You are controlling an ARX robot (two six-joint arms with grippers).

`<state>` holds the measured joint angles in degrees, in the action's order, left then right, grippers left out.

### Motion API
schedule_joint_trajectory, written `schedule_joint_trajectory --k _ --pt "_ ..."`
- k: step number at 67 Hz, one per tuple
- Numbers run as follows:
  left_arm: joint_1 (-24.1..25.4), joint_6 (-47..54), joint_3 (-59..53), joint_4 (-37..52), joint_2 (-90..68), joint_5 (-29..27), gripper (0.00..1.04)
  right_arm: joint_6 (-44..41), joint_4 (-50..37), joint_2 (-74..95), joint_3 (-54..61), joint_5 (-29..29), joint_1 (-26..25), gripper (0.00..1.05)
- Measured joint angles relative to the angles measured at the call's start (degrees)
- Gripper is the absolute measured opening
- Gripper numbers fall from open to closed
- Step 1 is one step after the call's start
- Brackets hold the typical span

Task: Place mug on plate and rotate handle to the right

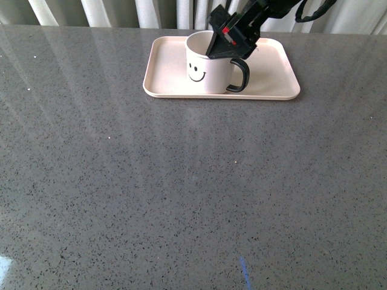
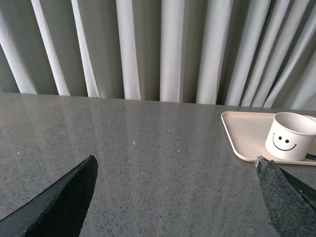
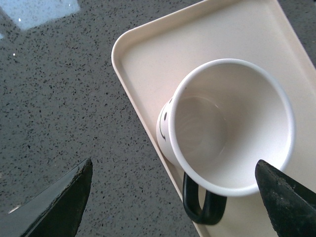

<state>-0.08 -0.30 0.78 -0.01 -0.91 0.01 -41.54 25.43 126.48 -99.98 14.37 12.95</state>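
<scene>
I am expecting the mug (image 1: 207, 67) to pivot and shift when I turn it while the plate stays in place, because the plate's bottom (image 1: 169, 67) is flat and open around the mug.
The cream-white mug (image 1: 205, 69) with its black smiley stands upright on the pale pink-beige plate (image 1: 275, 78) at the far middle of the table. Its black handle (image 1: 240, 75) points right and slightly toward me. My right gripper (image 1: 231, 47) hovers open just above the mug's rim, nothing held. In the right wrist view the mug (image 3: 227, 123) and handle (image 3: 197, 202) lie below the spread jaws of the right gripper (image 3: 174, 162), over the plate (image 3: 163, 44). My left gripper (image 2: 175, 159) is open and empty, low over bare table, with the mug (image 2: 289, 136) and plate (image 2: 244, 131) ahead of one finger.
The grey speckled table (image 1: 181, 181) stretches from the plate to the near edge. A short blue mark (image 1: 243, 272) is near the front. Pale curtains (image 2: 163, 49) hang behind the table's far edge.
</scene>
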Motion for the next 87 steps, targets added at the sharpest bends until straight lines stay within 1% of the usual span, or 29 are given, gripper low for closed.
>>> schedule_joint_trajectory --k 16,34,39,40,43,49,58,62,64,67,71,83,87 --pt "0.0 0.0 0.0 0.0 0.0 0.0 0.95 -1.8 4.3 8.3 -10.6 -1.7 0.9 0.96" --pt "0.0 0.0 0.0 0.0 0.0 0.0 0.95 -3.8 7.9 11.5 -16.5 -2.1 1.8 0.95" --pt "0.0 0.0 0.0 0.0 0.0 0.0 0.95 -4.6 8.5 12.1 -17.4 -2.5 1.8 0.84" --pt "0.0 0.0 0.0 0.0 0.0 0.0 0.95 -4.8 8.7 12.4 -17.6 -2.5 1.8 0.81" --pt "0.0 0.0 0.0 0.0 0.0 0.0 0.95 -5.2 9.1 12.7 -18.1 -2.7 1.8 0.76" --pt "0.0 0.0 0.0 0.0 0.0 0.0 0.95 -6.3 10.2 14.1 -19.7 -3.1 1.7 0.58" --pt "0.0 0.0 0.0 0.0 0.0 0.0 0.95 -7.3 11.4 15.6 -21.6 -3.2 1.6 0.39" --pt "0.0 0.0 0.0 0.0 0.0 0.0 0.95 -8.1 12.2 16.2 -22.4 -3.0 1.5 0.25" --pt "0.0 0.0 0.0 0.0 0.0 0.0 0.96 -8.5 12.4 16.3 -22.6 -2.9 1.4 0.19" --pt "0.0 0.0 0.0 0.0 0.0 0.0 0.95 -9.0 12.6 16.3 -22.8 -2.7 1.3 0.14" --pt "0.0 0.0 0.0 0.0 0.0 0.0 0.95 -10.1 12.9 16.3 -23.1 -2.3 1.0 0.02" --pt "0.0 0.0 0.0 0.0 0.0 0.0 0.96 -14.5 14.4 16.3 -23.9 0.5 -0.3 0.02" --pt "0.0 0.0 0.0 0.0 0.0 0.0 0.95 -17.1 15.6 16.3 -25.0 3.0 -1.2 0.02"
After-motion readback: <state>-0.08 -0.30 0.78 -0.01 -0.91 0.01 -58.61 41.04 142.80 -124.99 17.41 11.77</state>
